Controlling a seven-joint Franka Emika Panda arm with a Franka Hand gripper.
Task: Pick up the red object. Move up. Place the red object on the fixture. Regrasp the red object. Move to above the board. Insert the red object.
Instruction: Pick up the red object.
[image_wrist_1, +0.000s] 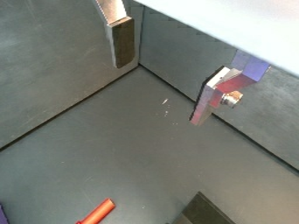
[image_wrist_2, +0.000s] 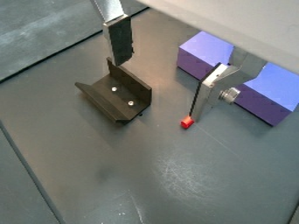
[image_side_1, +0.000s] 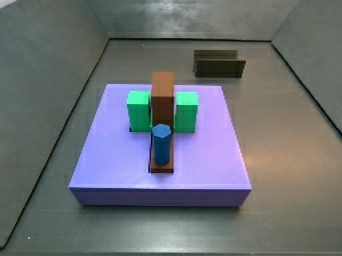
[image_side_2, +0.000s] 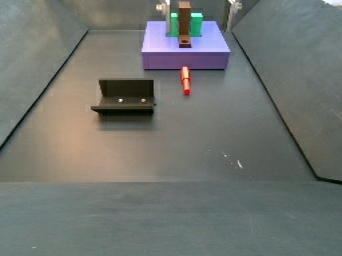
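The red object's hole should be hidden behind the tall brown block (image_side_1: 163, 99), because the blue cylinder (image_side_1: 162, 145) fills the near end of the brown strip.
The red object (image_side_2: 186, 80) is a thin red peg lying flat on the grey floor, just in front of the board (image_side_2: 187, 58) and apart from the fixture (image_side_2: 124, 97). It also shows in both wrist views (image_wrist_1: 97, 212) (image_wrist_2: 186, 123). The board (image_side_1: 160, 160) carries green blocks, a tall brown block and a blue cylinder (image_side_1: 160, 143). The fixture (image_wrist_2: 114, 98) stands empty on the floor. My gripper (image_wrist_2: 160, 90) is open and empty, high above the floor between fixture and peg; it also shows in a wrist view (image_wrist_1: 160, 93). It shows in one of the side views.
Grey walls enclose the floor on all sides (image_side_1: 54, 110) (image_side_2: 287, 100). The fixture also shows in a side view (image_side_1: 219, 64), behind the board near the back wall. A purple corner of the board (image_wrist_2: 205, 54) lies beside one finger.
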